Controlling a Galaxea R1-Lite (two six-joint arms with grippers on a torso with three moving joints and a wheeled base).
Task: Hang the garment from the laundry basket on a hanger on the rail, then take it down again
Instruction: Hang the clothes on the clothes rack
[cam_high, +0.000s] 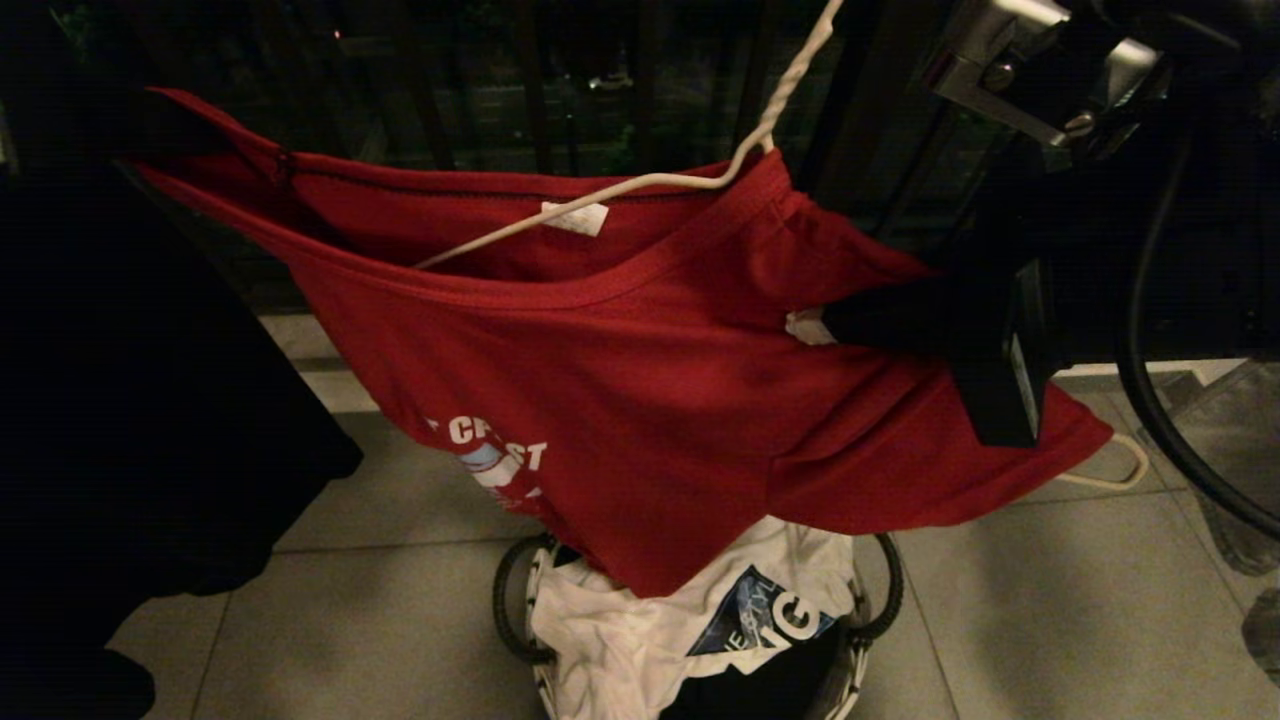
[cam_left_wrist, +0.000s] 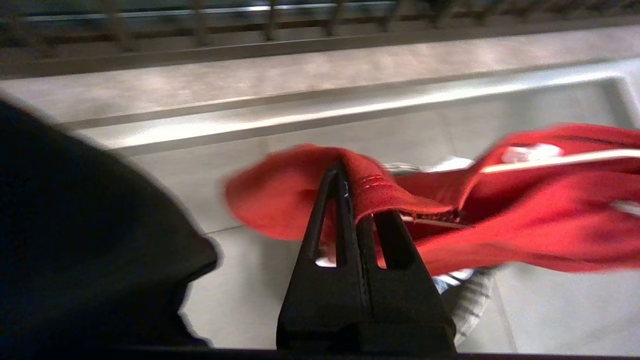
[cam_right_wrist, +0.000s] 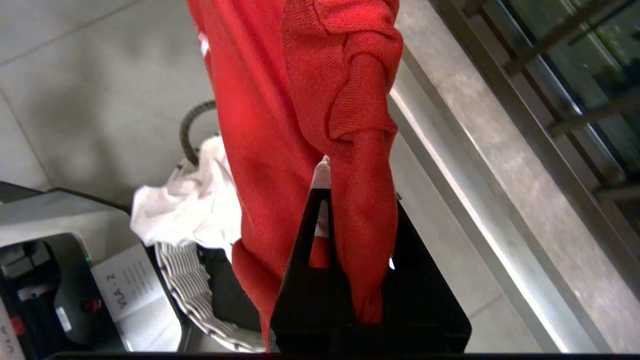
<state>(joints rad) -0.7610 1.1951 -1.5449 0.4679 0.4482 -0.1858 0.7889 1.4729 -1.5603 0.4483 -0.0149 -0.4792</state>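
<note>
The robot's left gripper should move the stitched edge back up toward the hanger's twisted neck (cam_high: 797, 79), because the hanger's arm (cam_high: 513, 227) is inside the garment's tight neck opening.
The red garment (cam_high: 620, 400) hangs spread out in the air above the laundry basket (cam_high: 880, 610). The white wire hanger (cam_high: 640, 185) runs into its neck opening. The hanger's twisted neck rises past the top of the head view, and one bent end pokes out at the lower right. The rail is out of view. My right gripper (cam_high: 828, 326) is shut on the garment's right shoulder, and red cloth bunches between its fingers (cam_right_wrist: 305, 235). My left gripper (cam_left_wrist: 345, 172) is shut on a stitched edge of the garment (cam_left_wrist: 525, 225), far left and high, hidden in shadow in the head view.
A white T-shirt with a dark graphic (cam_high: 640, 630) fills the basket. A black garment (cam_high: 120, 450) hangs close on the left. A dark railing (cam_high: 560, 90) and a raised sill stand behind, with grey floor tiles (cam_high: 1050, 620) below. Part of my base (cam_right_wrist: 50, 260) sits beside the basket.
</note>
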